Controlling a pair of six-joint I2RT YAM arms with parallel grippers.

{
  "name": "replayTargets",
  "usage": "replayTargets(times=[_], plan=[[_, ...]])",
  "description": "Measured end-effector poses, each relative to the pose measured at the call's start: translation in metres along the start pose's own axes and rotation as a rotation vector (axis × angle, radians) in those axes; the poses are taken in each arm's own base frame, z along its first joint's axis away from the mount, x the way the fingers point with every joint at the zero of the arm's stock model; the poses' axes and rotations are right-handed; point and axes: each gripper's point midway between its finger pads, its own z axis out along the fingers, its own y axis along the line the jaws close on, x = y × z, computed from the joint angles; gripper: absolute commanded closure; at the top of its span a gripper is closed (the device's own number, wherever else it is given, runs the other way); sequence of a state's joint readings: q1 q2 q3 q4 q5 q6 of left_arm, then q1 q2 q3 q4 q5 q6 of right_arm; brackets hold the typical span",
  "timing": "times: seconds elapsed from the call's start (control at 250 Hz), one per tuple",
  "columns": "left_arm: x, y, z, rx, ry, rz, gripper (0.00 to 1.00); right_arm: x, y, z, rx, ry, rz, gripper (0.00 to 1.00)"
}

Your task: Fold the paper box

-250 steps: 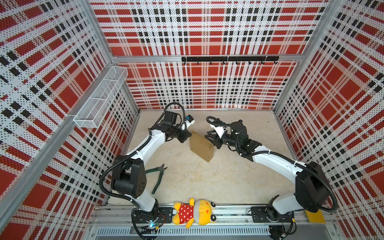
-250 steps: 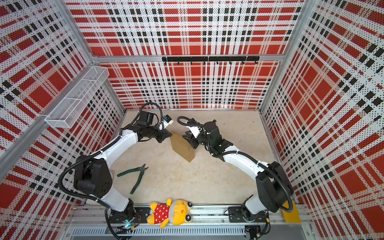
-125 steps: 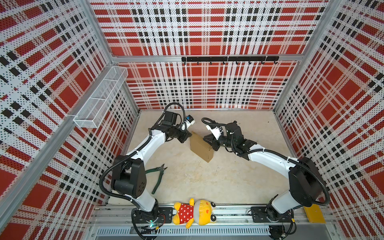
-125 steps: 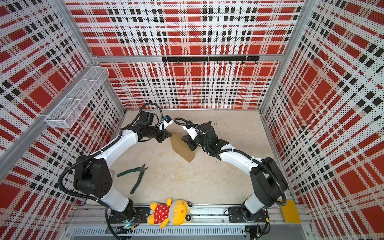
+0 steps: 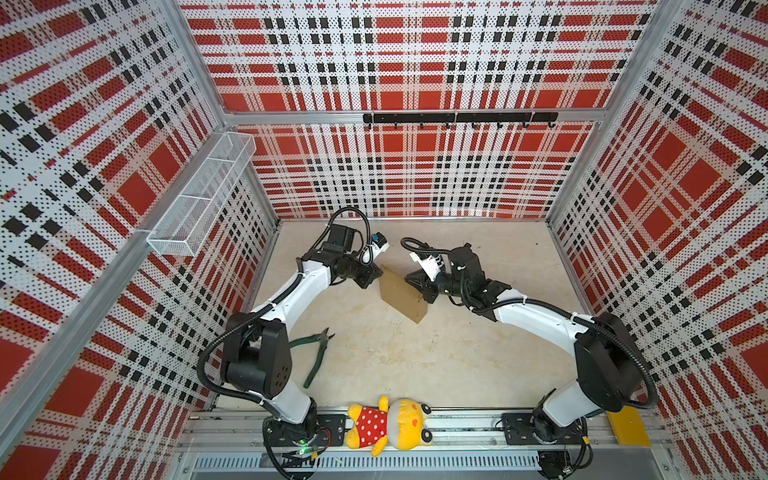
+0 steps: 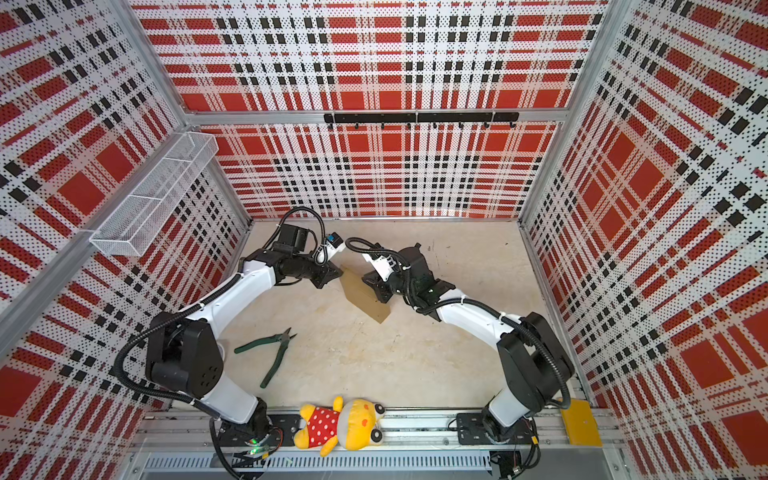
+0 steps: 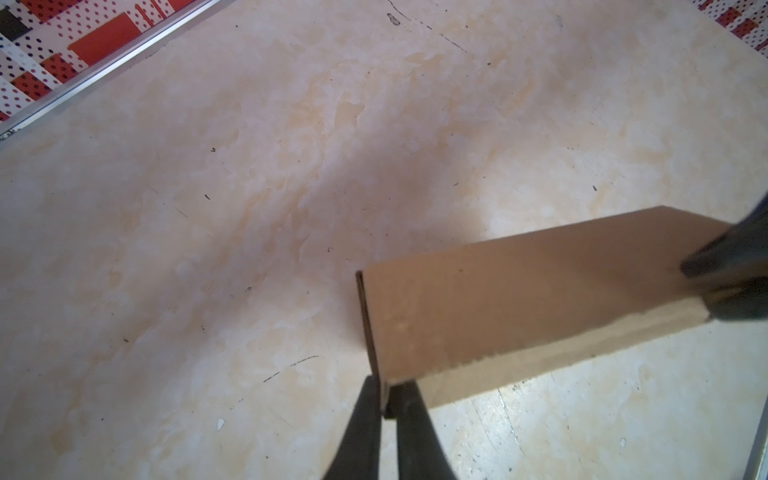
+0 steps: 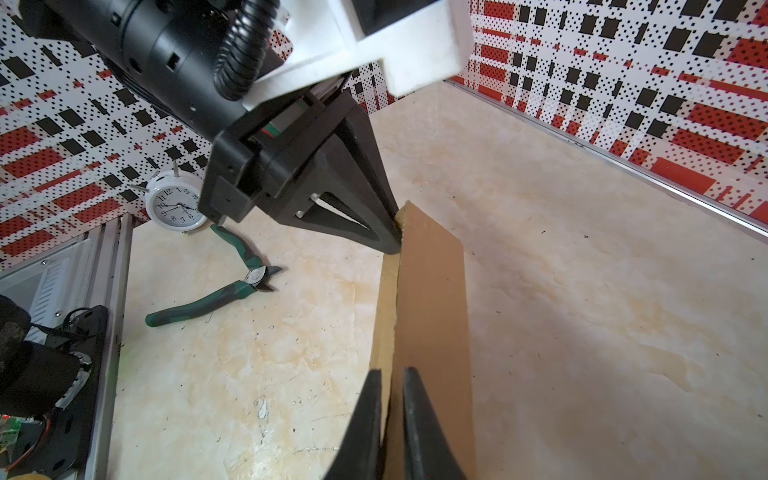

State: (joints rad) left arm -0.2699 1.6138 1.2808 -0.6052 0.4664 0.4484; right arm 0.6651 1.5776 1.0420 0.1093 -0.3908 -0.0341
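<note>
The top flap rises at a slant toward the flap's upper corner (image 7: 393,393) that the left gripper is pinching, so the left gripper should move over onto the flap's side (image 7: 448,316) and push it down.
The paper box (image 5: 402,293) (image 6: 363,293) is a slim brown cardboard mailer standing on edge mid-floor, between both arms. My left gripper (image 5: 376,272) (image 6: 338,272) (image 7: 388,388) is shut on the box's far upper corner, its two fingers pinching the thin cardboard wall (image 7: 519,307). My right gripper (image 5: 417,289) (image 6: 377,291) (image 8: 390,378) is shut on the top edge near the box's other end, one finger on each side of the cardboard (image 8: 432,316). The right wrist view shows the left gripper's fingertips (image 8: 395,245) at the far corner.
Green-handled pliers (image 5: 316,353) (image 8: 224,291) lie on the floor front left of the box. A white alarm clock (image 8: 176,205) stands by the left wall. A yellow plush toy (image 5: 388,426) and a yellow plate (image 5: 627,426) sit on the front rail. A wire basket (image 5: 199,199) hangs on the left wall.
My right gripper has moved left onto the box and closed its fingers on the top edge. The left arm and the box have stayed about where they were.
</note>
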Motion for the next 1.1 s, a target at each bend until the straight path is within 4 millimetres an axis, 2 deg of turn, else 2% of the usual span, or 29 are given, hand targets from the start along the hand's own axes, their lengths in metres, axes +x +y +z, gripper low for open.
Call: replayTargets(times=[0.284,0.424,0.556,0.644,0.8,0.936,1.096], plan=[[0.003,-0.003,-0.002,0.006,0.01,-0.019,0.77,0.004,-0.005,0.004,0.021,0.002,-0.011,0.87],[0.0,-0.006,-0.013,0.0,0.002,-0.024,0.76,0.007,-0.007,0.008,0.025,0.0,-0.024,0.87],[-0.012,-0.016,-0.03,0.019,-0.037,-0.029,0.76,0.007,-0.009,0.01,0.033,-0.006,-0.034,0.87],[-0.026,-0.019,-0.042,0.037,-0.081,-0.038,0.75,0.007,-0.01,0.011,0.033,-0.008,-0.039,0.87],[-0.046,-0.022,-0.053,0.053,-0.13,-0.056,0.75,0.008,-0.01,0.013,0.032,-0.012,-0.05,0.87],[-0.059,-0.02,-0.052,0.053,-0.141,-0.068,0.77,0.008,-0.01,0.014,0.033,-0.016,-0.054,0.87],[-0.057,-0.013,-0.029,0.053,-0.094,-0.097,0.85,0.01,-0.01,0.014,0.032,-0.016,-0.056,0.87]])
